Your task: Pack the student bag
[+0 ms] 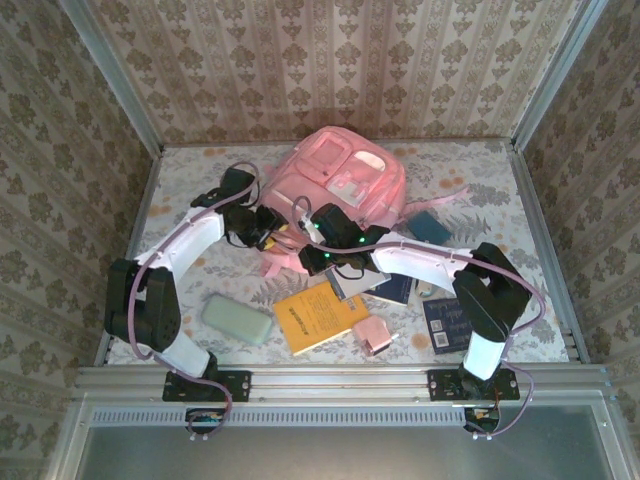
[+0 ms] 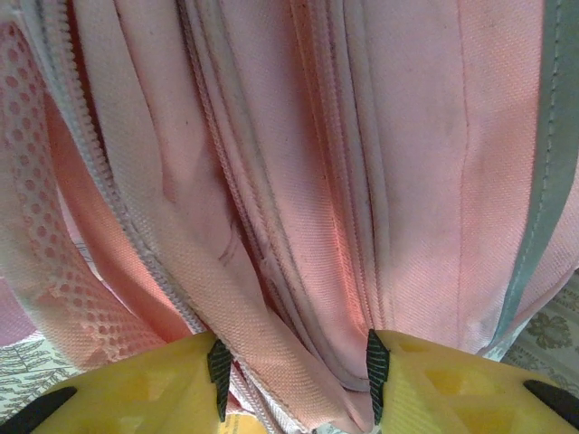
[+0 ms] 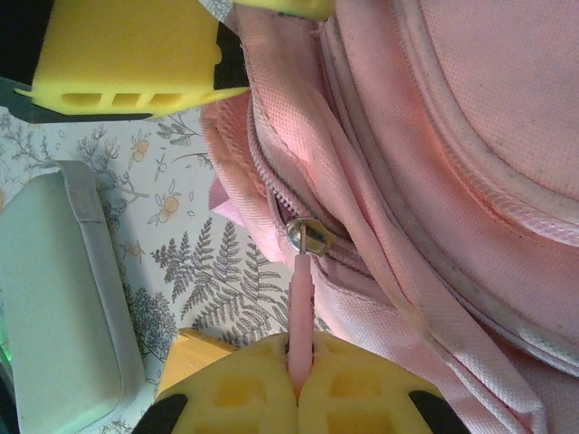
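Note:
The student bag (image 1: 384,213) is crooked and has loose folds (image 3: 360,221) next to the zipper's slider, so my left gripper needs to close on the fabric first, before my right gripper pulls the pull tab.
The student bag (image 1: 340,175) is a big pink backpack lying at the back middle of the table. My left gripper (image 1: 266,228) is at its near left edge. In the left wrist view the left gripper (image 2: 298,366) stands open, its jaws apart, with loose folds of the bag's fabric (image 2: 271,226) running between them. My right gripper (image 1: 303,232) is just to the right of it. The right gripper (image 3: 298,375) is shut on the pink pull tab (image 3: 301,294) of a zipper. Its metal slider (image 3: 308,237) sits on the bag's zip line (image 3: 271,185).
In front of the bag lie a green pencil case (image 1: 238,320), a yellow book (image 1: 318,317), a small pink box (image 1: 375,335) and dark blue books (image 1: 445,320). A teal item (image 1: 430,228) lies right of the bag. Metal rails edge the table.

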